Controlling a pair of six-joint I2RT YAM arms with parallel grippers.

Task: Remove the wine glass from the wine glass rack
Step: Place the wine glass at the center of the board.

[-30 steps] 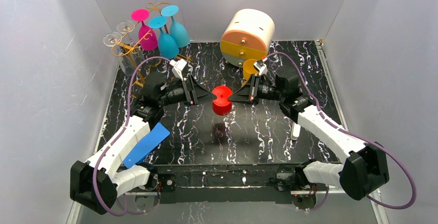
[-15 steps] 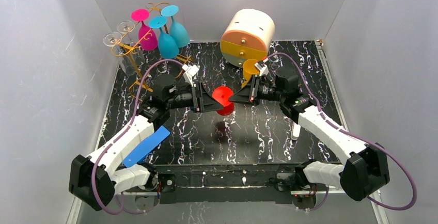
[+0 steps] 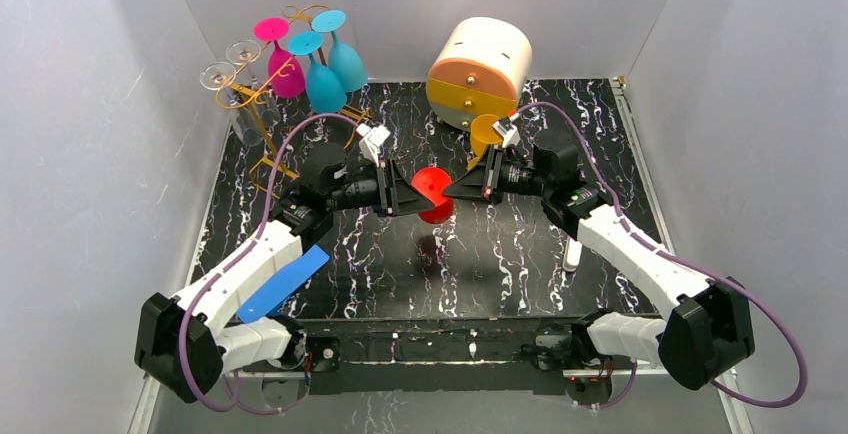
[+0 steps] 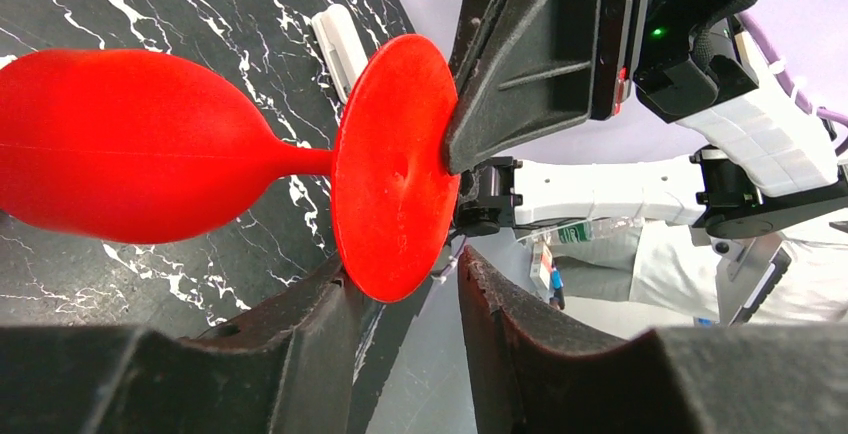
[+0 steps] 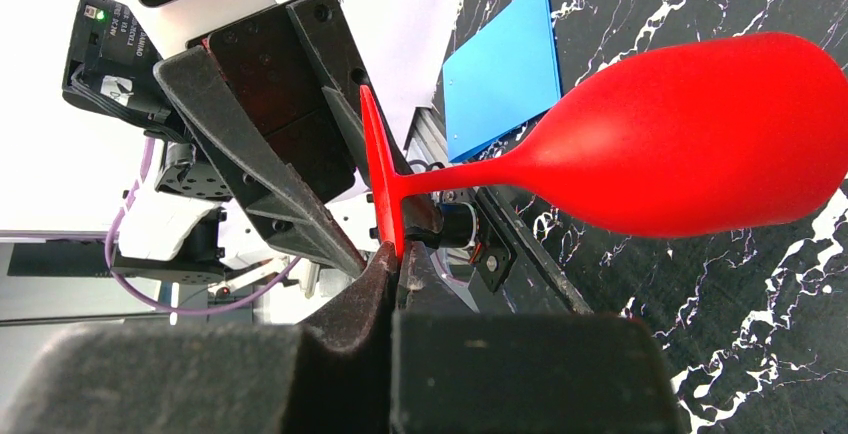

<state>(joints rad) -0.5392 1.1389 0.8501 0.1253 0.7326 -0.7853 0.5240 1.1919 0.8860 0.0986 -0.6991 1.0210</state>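
The red wine glass hangs bowl-down (image 3: 436,214) from my right gripper, so my left gripper needs to grip the foot (image 3: 431,184) and turn the bowl upward for my right gripper.
A red wine glass (image 3: 432,194) hangs in mid-air over the middle of the table, upside down with its bowl (image 5: 690,144) toward the table. My right gripper (image 5: 398,249) is shut on the rim of its round foot (image 4: 395,169). My left gripper (image 4: 403,266) is open, its jaws on either side of the foot's opposite edge; one finger (image 4: 300,339) is next to the disc, the other stands apart. The gold wire wine glass rack (image 3: 262,119) stands at the far left and carries pink (image 3: 285,66), teal (image 3: 323,82), blue (image 3: 346,54) and clear (image 3: 238,89) glasses.
A round cream-and-orange drawer box (image 3: 478,69) stands at the back centre, with an orange cup (image 3: 485,134) in front of it. A blue card (image 3: 285,279) lies under my left arm. A small white object (image 3: 572,252) lies at the right.
My left arm has shifted right and its wrist has turned, bringing the open jaws round the red foot. The right gripper and the glass have stayed almost still.
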